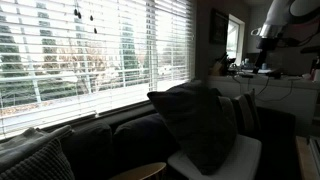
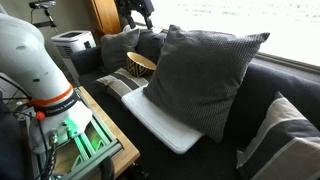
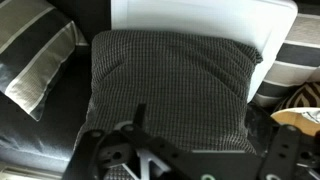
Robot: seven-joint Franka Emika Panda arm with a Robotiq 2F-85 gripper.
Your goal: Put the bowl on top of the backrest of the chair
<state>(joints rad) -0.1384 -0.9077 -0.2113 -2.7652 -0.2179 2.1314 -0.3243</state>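
The robot's gripper is hanging above the big dark cushion [image 2: 203, 78], off to one side of the bowl, so it should swing past the cushion and go down toward the bowl's rim [image 2: 141, 64].
The bowl [image 2: 140, 63] is a light-tan round bowl that rests on the sofa seat beyond the big cushion. Its rim shows at the bottom edge of an exterior view [image 1: 140, 170] and at the right edge of the wrist view [image 3: 300, 115]. The backrest [image 2: 285, 88] is the long dark sofa back under the window; it also shows in an exterior view [image 1: 100, 130]. My gripper [image 2: 135, 14] hangs high above the sofa's far end, open and empty, apart from the bowl. In the wrist view its jaws [image 3: 190, 160] sit over the dark cushion.
A big dark puffy cushion [image 2: 200, 70] leans on a white flat pad [image 2: 165, 125] mid-sofa. A striped pillow [image 2: 118, 88] lies by the bowl. A grey textured pillow [image 2: 290, 140] is at the near end. Window blinds [image 1: 90, 50] stand behind the backrest. The robot base [image 2: 40, 70] is beside the sofa.
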